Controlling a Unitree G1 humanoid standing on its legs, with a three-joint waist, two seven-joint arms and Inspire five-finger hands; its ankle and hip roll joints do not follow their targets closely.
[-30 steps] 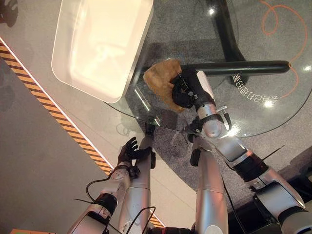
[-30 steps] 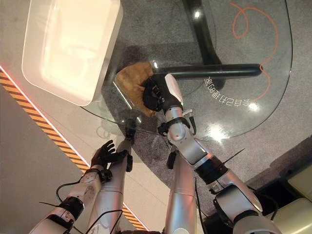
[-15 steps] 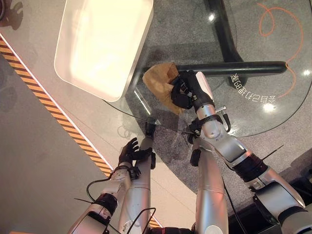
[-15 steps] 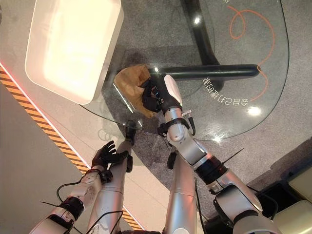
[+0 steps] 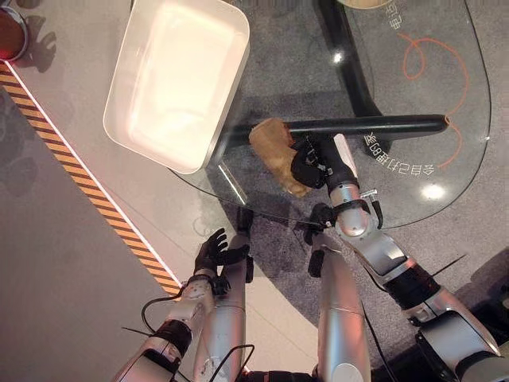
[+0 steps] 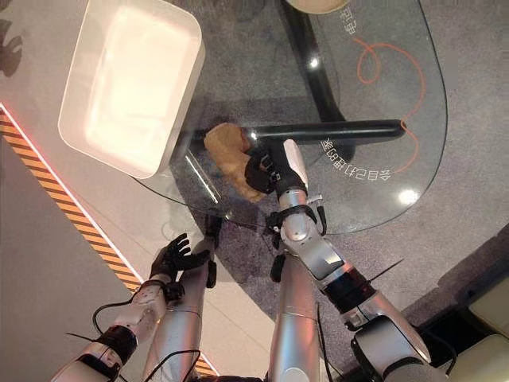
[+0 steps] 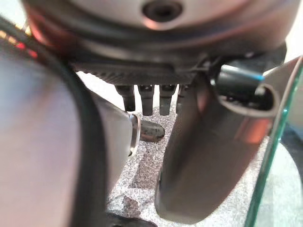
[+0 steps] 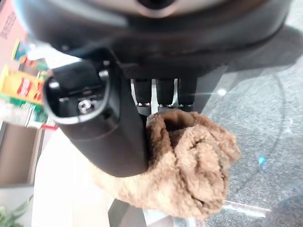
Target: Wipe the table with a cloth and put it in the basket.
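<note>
The tan cloth [image 5: 278, 163] is bunched up in a thick, narrow roll [image 5: 271, 137], so it will stay bundled when the robot carries it to the basket.
A crumpled tan cloth [image 5: 274, 149] is held bunched a little above the glass table [image 5: 413, 119], just right of the white basket [image 5: 175, 79]. My right hand [image 5: 316, 165] is shut on the cloth, fingers and thumb curled into its folds [image 8: 189, 165]. The basket [image 6: 131, 83] is a shallow white tub standing at the table's left end, partly over the edge. My left hand [image 5: 216, 251] hangs low beside the table's near edge, below the glass, its fingers spread and relaxed with nothing in them.
A black table leg and crossbar [image 5: 366, 127] show through the glass. An orange line [image 5: 433, 56] marks the far side of the tabletop. A yellow-black striped floor line [image 5: 87, 191] runs at the left. A red round object [image 5: 9, 32] sits on the floor at the far left.
The camera has shifted, so the whole scene sits differently. My right hand has bunched the cloth tighter and drawn it slightly to the right, away from the basket. The left hand has stayed put.
</note>
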